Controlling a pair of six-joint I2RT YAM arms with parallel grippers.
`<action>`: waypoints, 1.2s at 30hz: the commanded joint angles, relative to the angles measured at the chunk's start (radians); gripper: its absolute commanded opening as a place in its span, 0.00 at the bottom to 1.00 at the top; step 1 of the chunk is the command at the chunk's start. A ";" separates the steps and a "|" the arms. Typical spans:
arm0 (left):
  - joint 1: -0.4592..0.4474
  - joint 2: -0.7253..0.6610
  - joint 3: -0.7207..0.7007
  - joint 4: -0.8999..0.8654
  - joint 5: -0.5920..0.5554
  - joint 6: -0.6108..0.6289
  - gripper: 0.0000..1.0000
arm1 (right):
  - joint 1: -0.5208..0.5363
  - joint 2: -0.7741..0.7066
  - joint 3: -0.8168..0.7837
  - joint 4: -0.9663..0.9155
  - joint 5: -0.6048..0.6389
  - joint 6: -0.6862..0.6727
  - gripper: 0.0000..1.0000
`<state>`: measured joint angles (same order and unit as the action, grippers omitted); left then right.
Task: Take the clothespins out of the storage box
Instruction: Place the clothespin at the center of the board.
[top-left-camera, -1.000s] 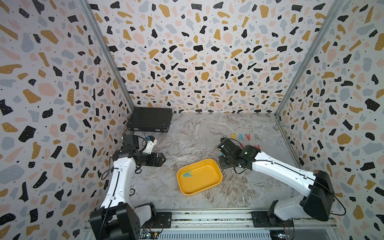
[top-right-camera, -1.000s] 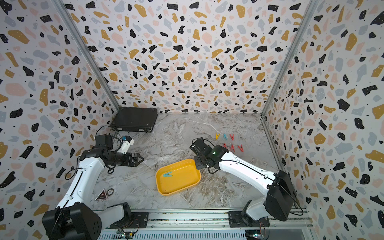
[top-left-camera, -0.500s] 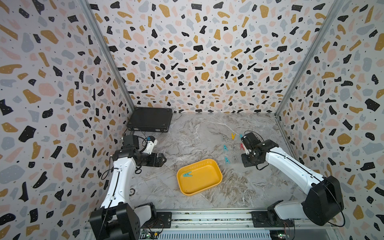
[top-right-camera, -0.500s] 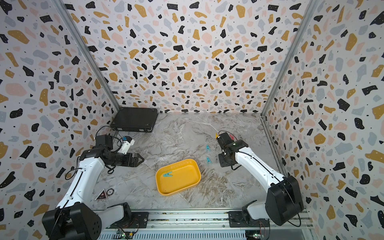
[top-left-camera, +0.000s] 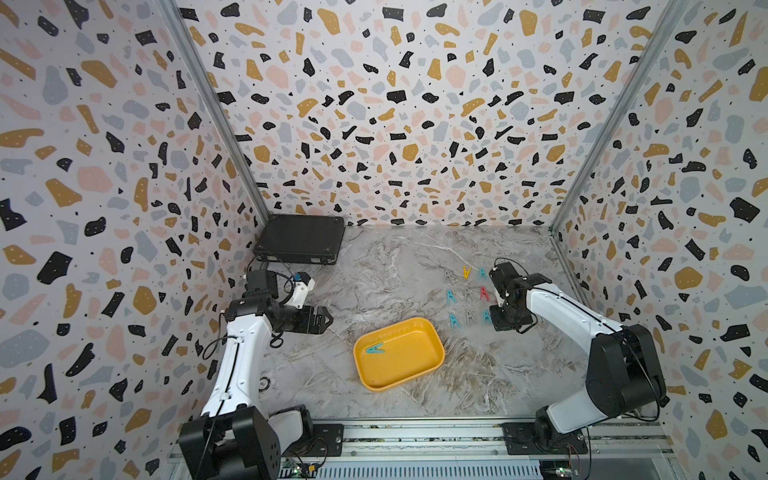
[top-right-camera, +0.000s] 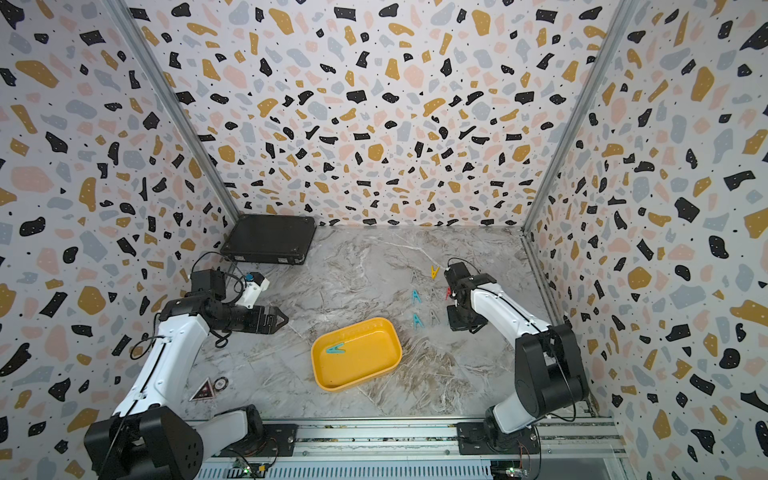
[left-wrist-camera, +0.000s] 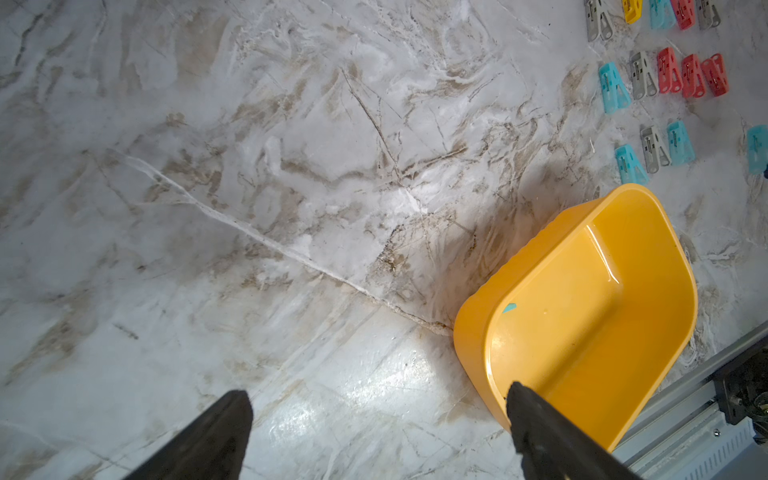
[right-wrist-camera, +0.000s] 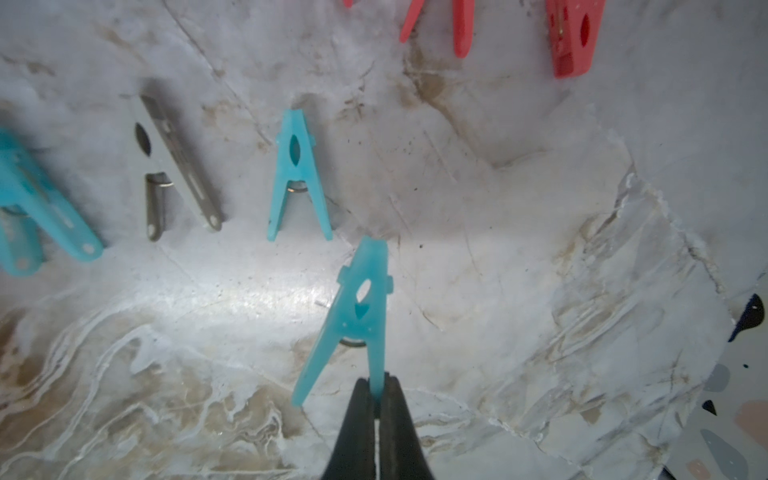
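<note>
With the held clothespin (right-wrist-camera: 358, 300) facing like the row's end clothespin, my right gripper keeps lowering toward the open marble (right-wrist-camera: 424, 180) beside that row until it touches, then releases.
The yellow storage box (top-left-camera: 411, 353) (top-right-camera: 365, 353) (left-wrist-camera: 582, 299) sits front-centre on the marble table. One teal clothespin (top-left-camera: 375, 349) (top-right-camera: 335, 349) lies inside it near its left end. Several clothespins in teal (top-left-camera: 451, 296), grey, red (left-wrist-camera: 692, 77) and yellow stand in rows on the table to the right of the box. My right gripper (top-left-camera: 500, 322) (right-wrist-camera: 377, 386) is shut on one leg of a teal clothespin (right-wrist-camera: 357, 316), held low beside the nearest row's teal pin (right-wrist-camera: 297, 178). My left gripper (top-left-camera: 322, 320) (left-wrist-camera: 376, 399) hangs open and empty, left of the box.
A flat black hard case (top-left-camera: 301, 245) lies in the back left corner. Patterned walls close in the table on three sides. A metal rail (top-left-camera: 415, 436) with the arm bases runs along the front. A triangular sticker (top-right-camera: 203, 390) is on the table at front left.
My right arm has swung from the box's right end over to the rows of pins, carrying the teal clothespin. The left arm has stayed still.
</note>
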<state>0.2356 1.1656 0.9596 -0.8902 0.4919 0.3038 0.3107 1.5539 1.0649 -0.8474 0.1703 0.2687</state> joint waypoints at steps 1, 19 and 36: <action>0.005 0.001 -0.004 -0.009 0.020 0.022 1.00 | -0.020 0.041 0.015 0.025 0.026 -0.007 0.00; 0.006 -0.002 -0.004 -0.006 0.024 0.023 1.00 | -0.061 0.216 0.039 0.098 0.057 -0.039 0.00; 0.007 0.005 -0.004 -0.005 0.020 0.023 1.00 | -0.061 0.213 0.046 0.094 0.081 -0.025 0.07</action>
<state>0.2359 1.1656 0.9596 -0.8902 0.4942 0.3111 0.2527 1.7882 1.0988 -0.7238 0.2337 0.2382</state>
